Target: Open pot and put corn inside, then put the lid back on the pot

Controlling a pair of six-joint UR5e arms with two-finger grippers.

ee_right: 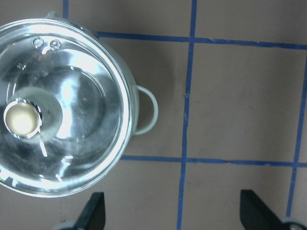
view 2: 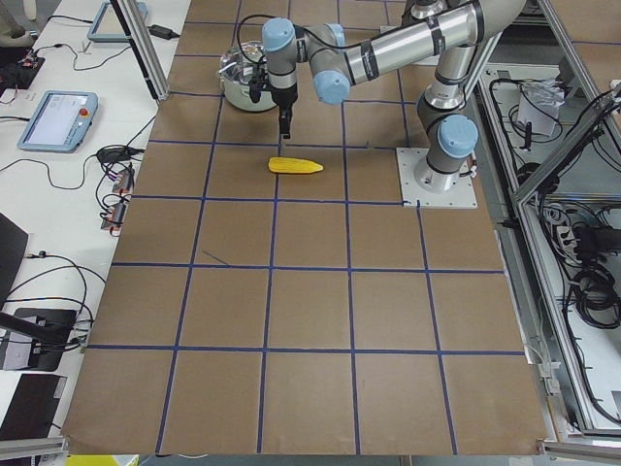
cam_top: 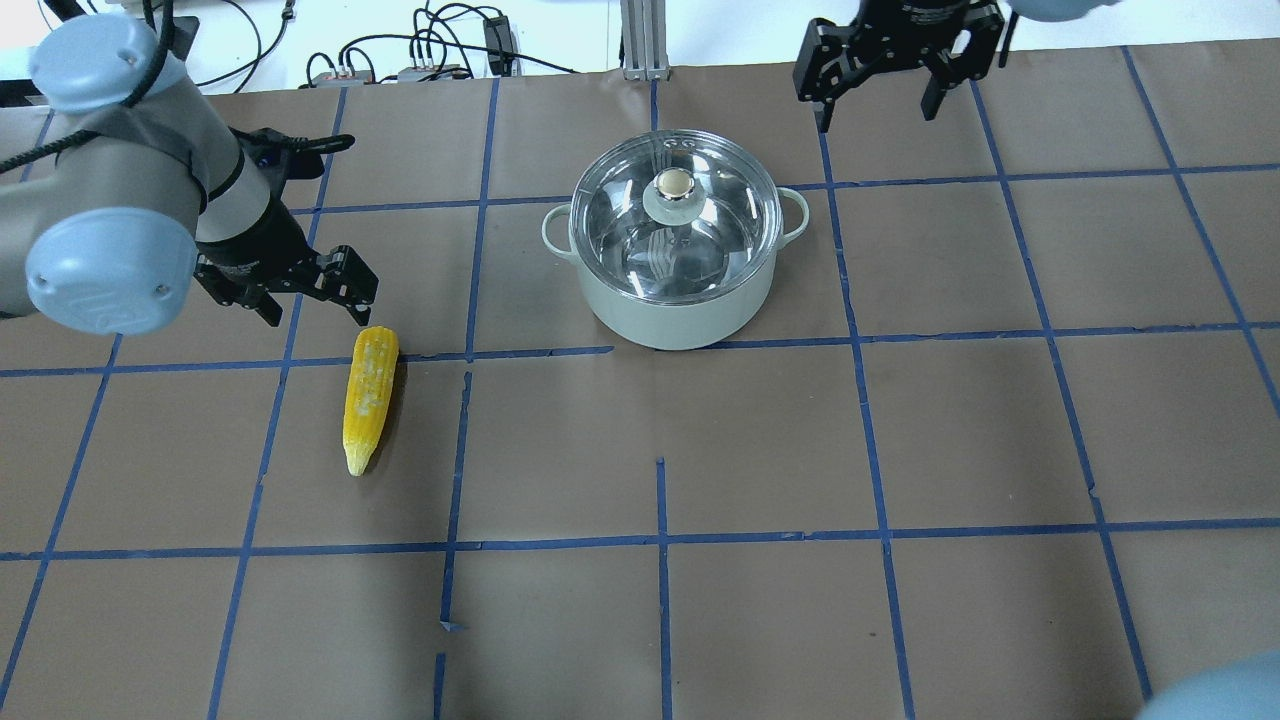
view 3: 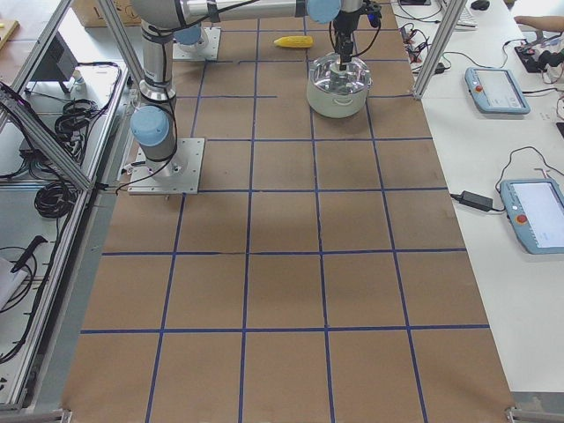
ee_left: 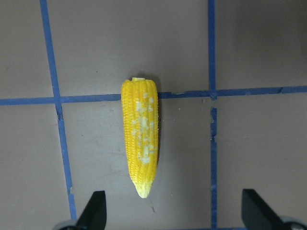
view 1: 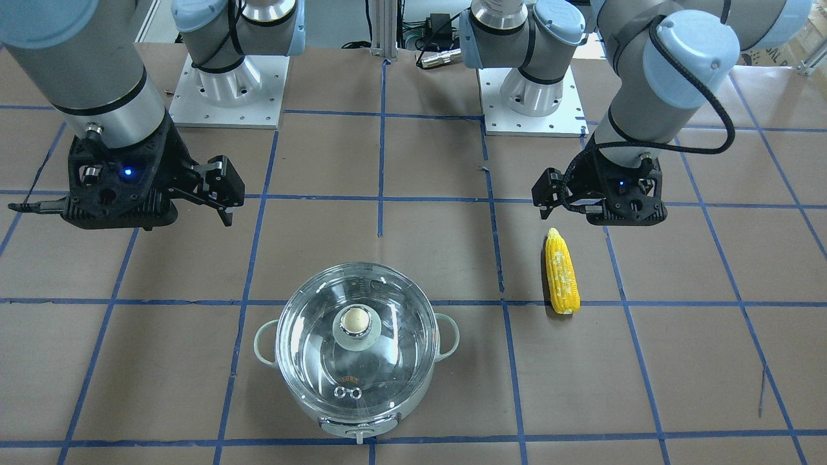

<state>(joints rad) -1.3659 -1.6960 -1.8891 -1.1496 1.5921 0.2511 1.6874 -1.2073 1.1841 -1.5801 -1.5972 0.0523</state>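
Observation:
The corn (view 1: 563, 271) is shorter than the pot's opening (view 1: 357, 341) is wide, so I expect the corn to lie wholly inside the pot when I lower it.
The pot (cam_top: 680, 312) stands on the table with the clear glass lid (cam_top: 722, 222) seated on it, its gold-capped knob (cam_top: 675, 183) upright. The corn (cam_top: 368, 395) lies flat to the pot's left, apart from it. My left gripper (cam_top: 315, 312) is open and empty above the table, near the corn's pointed end. In the left wrist view the corn (ee_left: 140, 143) lies ahead of the open gripper (ee_left: 175, 211). My right gripper (cam_top: 877, 112) is open and empty, raised beyond the pot's right side. The right wrist view shows the lid (ee_right: 72, 96) at the left.
Blue tape lines grid the brown table (cam_top: 760, 450). The two arm base plates (view 1: 226, 97) (view 1: 530, 103) sit at the robot's side. Cables (cam_top: 430, 55) lie along the far edge. Tablets (view 3: 498, 88) lie on a side bench.

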